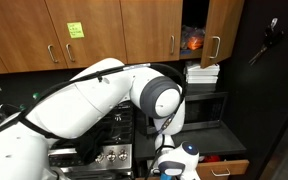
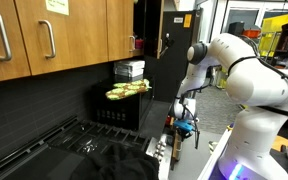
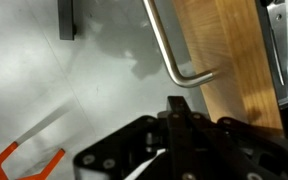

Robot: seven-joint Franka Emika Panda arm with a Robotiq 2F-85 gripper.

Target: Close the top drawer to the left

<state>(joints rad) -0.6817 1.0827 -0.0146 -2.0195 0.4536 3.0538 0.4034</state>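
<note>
The closed fingers of my gripper face the brown drawer front (image 3: 227, 82) beside its silver handle (image 3: 182, 78). I should keep pushing the drawer in until its front touches the cabinet.
My gripper (image 3: 179, 104) is shut and empty; in the wrist view its black fingertips meet just below the bent end of a silver bar handle (image 3: 169, 45). The handle is on a brown wood drawer front (image 3: 229, 60). In an exterior view the gripper (image 2: 184, 134) hangs low, right of the stove. In an exterior view this wood-fronted drawer (image 1: 227, 167) stands open at the bottom right. The narrow top drawer with a pale interior is not clearly in view. Green and yellow items (image 2: 128, 90) lie on top of the black microwave (image 2: 119, 110).
Wooden wall cabinets (image 1: 84, 30) run along the top; one door (image 1: 220, 30) stands open. A stove (image 2: 94, 150) with knobs sits beside the microwave (image 1: 209, 105). A white stack (image 1: 202, 73) rests on the microwave. An orange object (image 3: 29, 160) lies on the grey floor.
</note>
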